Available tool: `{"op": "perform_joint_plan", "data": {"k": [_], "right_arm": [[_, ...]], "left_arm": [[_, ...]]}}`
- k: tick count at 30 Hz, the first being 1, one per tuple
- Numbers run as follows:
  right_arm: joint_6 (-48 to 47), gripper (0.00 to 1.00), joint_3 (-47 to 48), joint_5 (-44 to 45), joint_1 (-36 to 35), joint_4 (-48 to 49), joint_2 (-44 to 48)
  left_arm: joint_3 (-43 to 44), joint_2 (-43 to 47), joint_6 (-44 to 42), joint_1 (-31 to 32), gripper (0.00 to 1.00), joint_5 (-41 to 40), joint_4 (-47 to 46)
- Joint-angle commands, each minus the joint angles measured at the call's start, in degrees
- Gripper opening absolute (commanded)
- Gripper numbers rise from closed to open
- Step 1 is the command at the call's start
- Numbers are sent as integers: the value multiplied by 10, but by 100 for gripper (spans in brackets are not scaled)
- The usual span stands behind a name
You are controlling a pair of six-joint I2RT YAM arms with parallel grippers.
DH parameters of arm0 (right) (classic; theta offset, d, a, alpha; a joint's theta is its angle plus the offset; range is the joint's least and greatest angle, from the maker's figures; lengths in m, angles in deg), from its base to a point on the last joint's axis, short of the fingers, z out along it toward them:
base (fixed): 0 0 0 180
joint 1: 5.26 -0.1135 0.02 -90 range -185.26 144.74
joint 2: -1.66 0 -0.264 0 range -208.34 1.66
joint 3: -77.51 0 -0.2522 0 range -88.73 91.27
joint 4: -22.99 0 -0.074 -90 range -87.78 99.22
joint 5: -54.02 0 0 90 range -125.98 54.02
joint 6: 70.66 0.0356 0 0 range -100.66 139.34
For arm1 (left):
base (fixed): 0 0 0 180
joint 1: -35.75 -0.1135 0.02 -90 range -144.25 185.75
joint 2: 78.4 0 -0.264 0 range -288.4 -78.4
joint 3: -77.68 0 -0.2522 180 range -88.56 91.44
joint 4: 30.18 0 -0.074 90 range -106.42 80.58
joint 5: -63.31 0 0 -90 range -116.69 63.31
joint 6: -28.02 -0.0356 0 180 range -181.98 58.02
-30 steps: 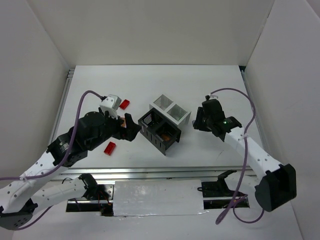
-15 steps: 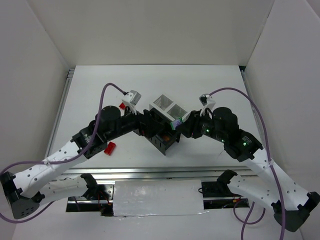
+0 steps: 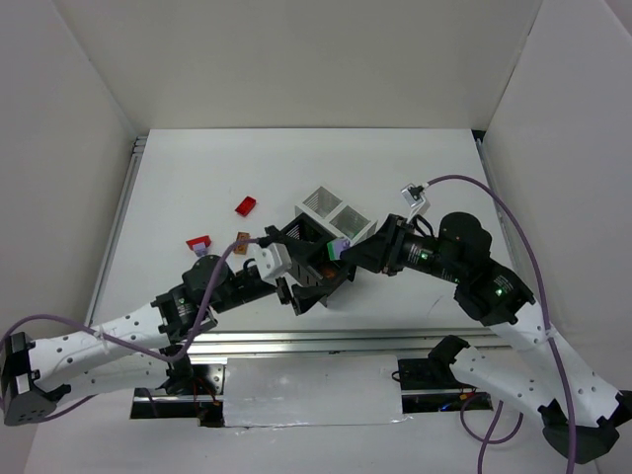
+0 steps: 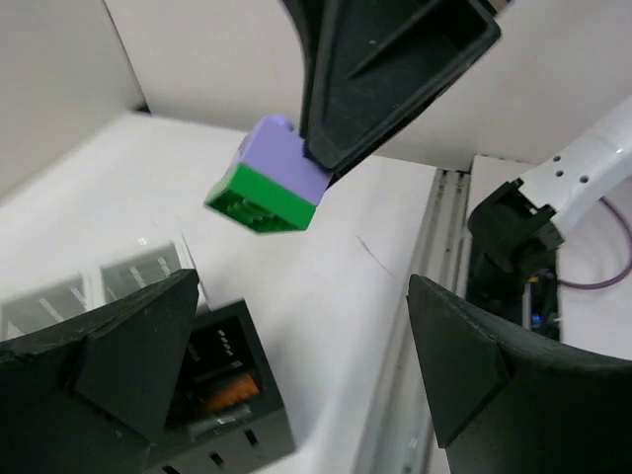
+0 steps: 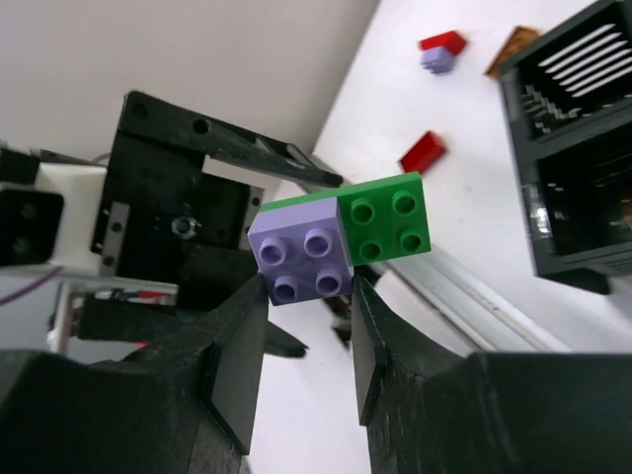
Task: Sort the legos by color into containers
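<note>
My left gripper keeps going and closes on the green brick (image 4: 261, 200), because it sticks out past the light purple brick (image 5: 299, 249) toward the gripper's open fingers.
My right gripper (image 3: 348, 252) is shut on a light purple brick (image 5: 301, 259) that is joined to a green brick (image 5: 385, 217). It holds the pair (image 3: 340, 248) in the air over the black containers (image 3: 318, 272). My left gripper (image 3: 299, 286) is open and empty at the near side of the containers. In the left wrist view the pair (image 4: 267, 183) hangs above and between my open fingers (image 4: 133, 346). An orange-brown brick (image 4: 222, 387) lies in one black container. The white containers (image 3: 336, 210) stand behind.
On the table left of the containers lie a red brick (image 3: 246, 205), a red brick with a purple one (image 3: 198, 243), and a brown brick (image 3: 240, 240). The right wrist view shows another red brick (image 5: 423, 150). White walls enclose the table.
My left arm has swung down to the near side of the containers, uncovering bricks on the left. My right gripper has moved up and left with the purple-green pair.
</note>
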Motion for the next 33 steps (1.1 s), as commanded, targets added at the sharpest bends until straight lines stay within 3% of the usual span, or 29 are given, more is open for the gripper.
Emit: {"op": "perform_joint_plan", "data": {"k": [1,12,19,25,28,31,32,33], "right_arm": [[54,8,31,-73,-2,49,9],[73,6,36,-117,-3,38,10],[84,6,28,-149,-4,56,10],[81,5,38,-142,-4,51,14],[80,5,36,-145,-4,50,10],[74,0,33,-132,-5,47,14],[68,0,33,-124,-4,42,17],[63,0,34,-115,-4,40,19]], "left_arm": [[21,-4,-132,36,99,-53,-88],[71,-13,-186,72,99,-65,-53],[80,-28,-193,77,90,-60,-53],[84,-33,-187,77,71,-39,-37],[91,-34,-183,77,50,-42,-30],[108,-41,-181,77,42,-36,-3],[116,-44,-180,77,26,-37,4],[118,-47,-179,77,17,-39,7]]}}
